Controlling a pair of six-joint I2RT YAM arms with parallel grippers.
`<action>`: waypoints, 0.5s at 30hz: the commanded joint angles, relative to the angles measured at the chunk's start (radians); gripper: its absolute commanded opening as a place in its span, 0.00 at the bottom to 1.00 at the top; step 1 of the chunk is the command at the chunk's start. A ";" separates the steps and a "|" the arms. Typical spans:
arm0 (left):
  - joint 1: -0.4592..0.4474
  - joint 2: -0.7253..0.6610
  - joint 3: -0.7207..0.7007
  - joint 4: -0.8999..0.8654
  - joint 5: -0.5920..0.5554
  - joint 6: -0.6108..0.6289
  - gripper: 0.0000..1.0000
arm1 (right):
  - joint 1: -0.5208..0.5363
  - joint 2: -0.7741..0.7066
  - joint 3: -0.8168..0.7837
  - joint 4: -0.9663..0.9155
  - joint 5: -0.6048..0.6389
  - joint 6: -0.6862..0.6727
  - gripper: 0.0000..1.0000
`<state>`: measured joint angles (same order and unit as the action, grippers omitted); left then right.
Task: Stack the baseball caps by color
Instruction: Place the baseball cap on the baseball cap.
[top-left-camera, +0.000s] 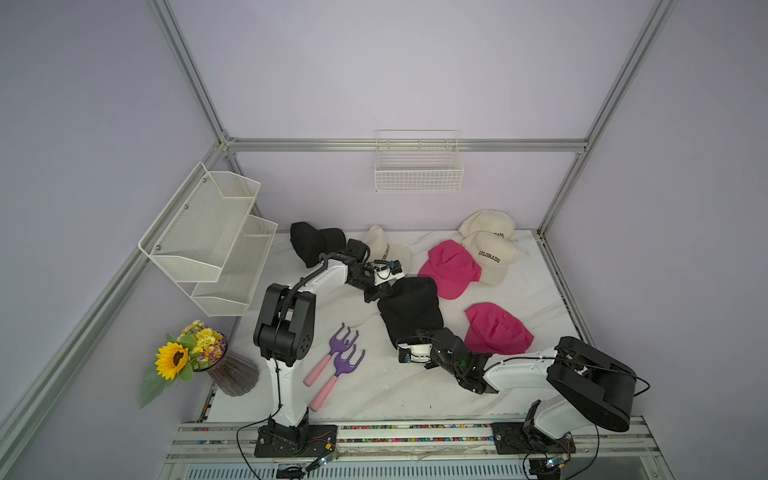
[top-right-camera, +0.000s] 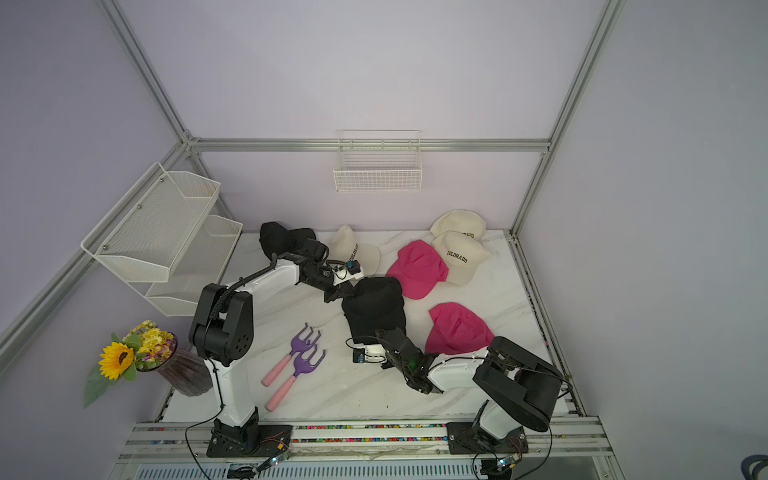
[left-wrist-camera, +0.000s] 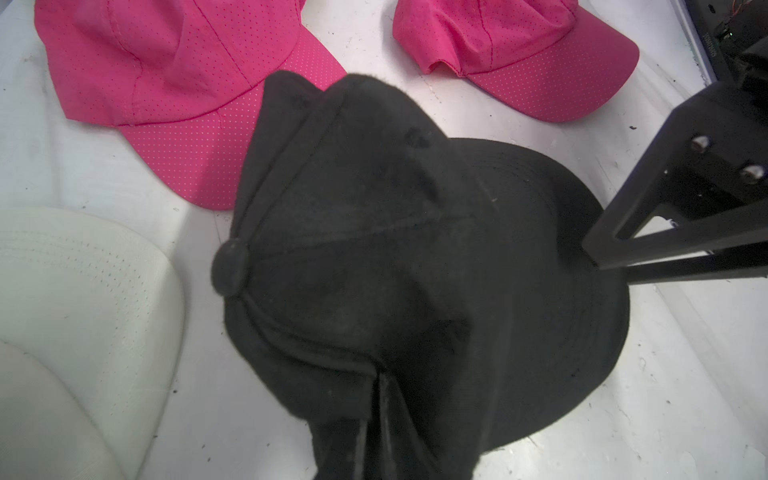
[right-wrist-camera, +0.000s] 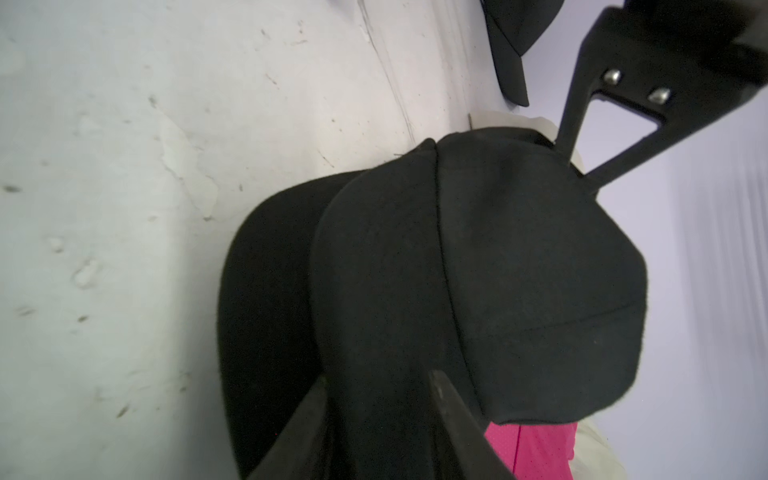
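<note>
My left gripper is pinching a fold into the side of the black cap's top (left-wrist-camera: 340, 357). It should therefore open, move back and come around to the brim's side (top-left-camera: 392, 334).
A black baseball cap (top-left-camera: 409, 309) lies in the middle of the table, seen in both top views. My left gripper (top-left-camera: 383, 292) is shut on the back of its crown (left-wrist-camera: 353, 249), its fingers (left-wrist-camera: 380, 415) pinched together in the fabric. My right gripper (top-left-camera: 415, 332) is at the cap's brim end, open, with black fabric (right-wrist-camera: 376, 415) between its spread fingertips. More black cap fabric (top-left-camera: 316, 243) lies at the back left. Two hot pink caps (top-left-camera: 449, 268) (top-left-camera: 496, 328) lie to the right. One cream COLORADO cap (top-left-camera: 386, 249) is behind my left wrist; two more (top-left-camera: 492, 255) (top-left-camera: 486, 222) overlap at the back right.
Two purple garden forks with pink handles (top-left-camera: 332, 361) lie at the front left of the marble table (top-left-camera: 374, 386). A vase of flowers (top-left-camera: 195, 353) stands on the table at its left edge. A white mesh shelf (top-left-camera: 212, 237) hangs left, a wire basket (top-left-camera: 417, 166) on the back wall.
</note>
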<state>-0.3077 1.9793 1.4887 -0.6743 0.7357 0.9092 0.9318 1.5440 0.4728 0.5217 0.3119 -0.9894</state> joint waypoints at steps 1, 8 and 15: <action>-0.002 0.002 0.018 -0.060 0.021 0.036 0.10 | -0.002 0.012 0.014 0.089 0.090 0.001 0.23; -0.003 -0.074 0.030 -0.031 0.072 0.030 0.08 | -0.002 -0.178 0.021 -0.048 0.065 -0.035 0.00; -0.048 -0.193 -0.037 0.054 0.057 -0.001 0.06 | 0.024 -0.281 0.044 -0.173 0.091 -0.092 0.00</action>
<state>-0.3199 1.8679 1.4715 -0.6312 0.7498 0.9077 0.9409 1.3045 0.4854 0.4164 0.3695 -1.0687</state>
